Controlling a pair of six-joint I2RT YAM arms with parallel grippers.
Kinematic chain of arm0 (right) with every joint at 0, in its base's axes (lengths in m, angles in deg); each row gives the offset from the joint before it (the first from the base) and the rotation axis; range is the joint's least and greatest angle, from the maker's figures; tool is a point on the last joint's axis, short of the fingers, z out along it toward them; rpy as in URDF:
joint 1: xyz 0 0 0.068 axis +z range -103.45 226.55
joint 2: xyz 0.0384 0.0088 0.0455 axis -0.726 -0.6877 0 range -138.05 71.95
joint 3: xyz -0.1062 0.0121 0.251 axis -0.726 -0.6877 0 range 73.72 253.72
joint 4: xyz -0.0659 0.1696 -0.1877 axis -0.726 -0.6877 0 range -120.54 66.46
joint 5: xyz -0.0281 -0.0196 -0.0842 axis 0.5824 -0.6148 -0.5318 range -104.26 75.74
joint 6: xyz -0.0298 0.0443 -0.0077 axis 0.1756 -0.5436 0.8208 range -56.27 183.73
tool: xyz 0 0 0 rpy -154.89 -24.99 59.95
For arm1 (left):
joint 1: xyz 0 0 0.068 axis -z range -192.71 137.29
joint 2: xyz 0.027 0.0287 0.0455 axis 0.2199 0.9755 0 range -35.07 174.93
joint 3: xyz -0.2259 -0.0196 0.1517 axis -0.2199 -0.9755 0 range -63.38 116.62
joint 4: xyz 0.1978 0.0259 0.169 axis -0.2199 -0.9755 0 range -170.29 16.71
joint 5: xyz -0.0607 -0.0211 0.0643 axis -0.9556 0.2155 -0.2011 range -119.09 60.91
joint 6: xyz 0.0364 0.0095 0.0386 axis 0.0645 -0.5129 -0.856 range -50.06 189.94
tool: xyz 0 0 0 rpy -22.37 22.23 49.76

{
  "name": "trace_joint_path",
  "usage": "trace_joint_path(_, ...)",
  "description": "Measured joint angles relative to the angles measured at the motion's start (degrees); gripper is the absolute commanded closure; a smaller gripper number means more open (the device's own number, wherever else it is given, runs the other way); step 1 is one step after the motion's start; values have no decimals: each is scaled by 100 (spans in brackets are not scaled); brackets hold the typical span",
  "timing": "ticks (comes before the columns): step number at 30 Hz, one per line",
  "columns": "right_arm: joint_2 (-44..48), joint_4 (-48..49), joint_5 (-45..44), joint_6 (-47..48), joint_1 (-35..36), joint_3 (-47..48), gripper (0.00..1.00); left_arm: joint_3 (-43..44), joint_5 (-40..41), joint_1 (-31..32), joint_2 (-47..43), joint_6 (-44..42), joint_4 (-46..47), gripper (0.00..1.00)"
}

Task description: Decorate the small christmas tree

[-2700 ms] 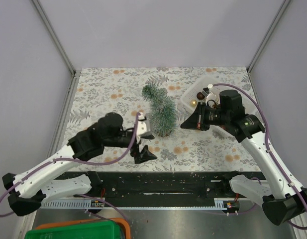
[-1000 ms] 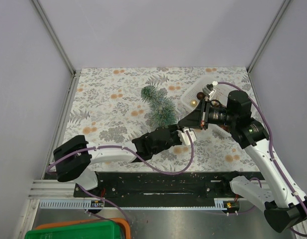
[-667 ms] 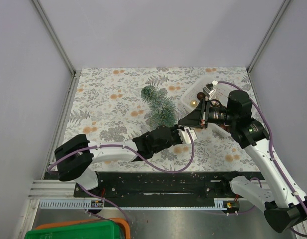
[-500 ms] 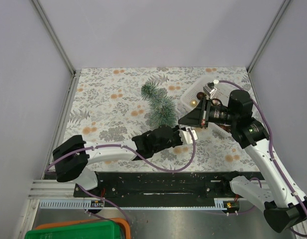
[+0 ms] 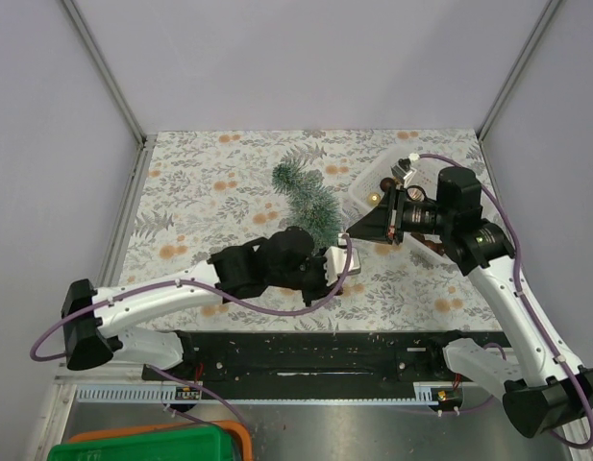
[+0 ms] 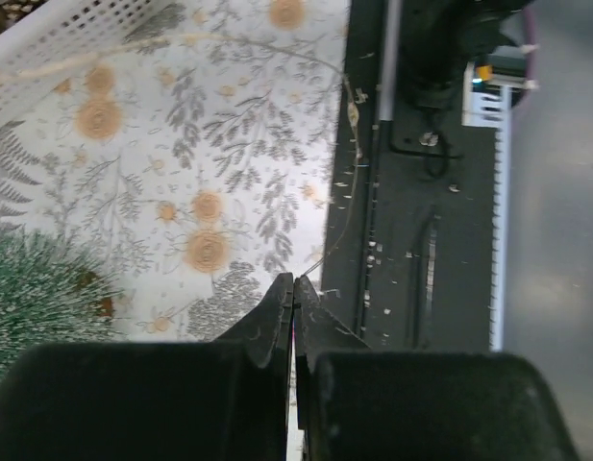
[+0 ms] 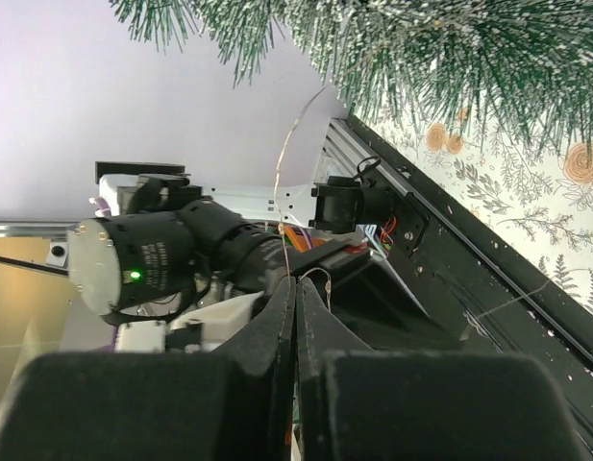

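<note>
My right gripper is holding the wire string beside the tree, and the space before its foot is open. My left gripper keeps going across and lets go beyond it.
The small christmas tree stands mid-table, leaning, its frosted green bristles at the lower left of the left wrist view and across the top of the right wrist view. A thin wire string runs from the tree side down to my left gripper, which is shut on its end just right of the tree's foot. My right gripper hovers beside the tree's right flank, also shut on the wire string, which rises from its tips into the branches.
A white perforated basket sits right of the tree with a gold bauble inside; its wall shows in the left wrist view. A black rail lines the table's near edge. A green bin sits below.
My left gripper closed on the wire, and the left arm drew back toward the tree's base. The right gripper shifted slightly up, still shut.
</note>
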Motion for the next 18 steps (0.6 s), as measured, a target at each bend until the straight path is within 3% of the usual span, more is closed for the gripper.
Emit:
trace_joint_path(7, -175, -17, -11, 63, -22, 0, 100, 149, -737, -131, -531, -96, -1128, 100)
trace_joint_path(18, -264, -72, -17, 177, -22, -98, 100, -33, -850, -413, -1565, -935, -3003, 100)
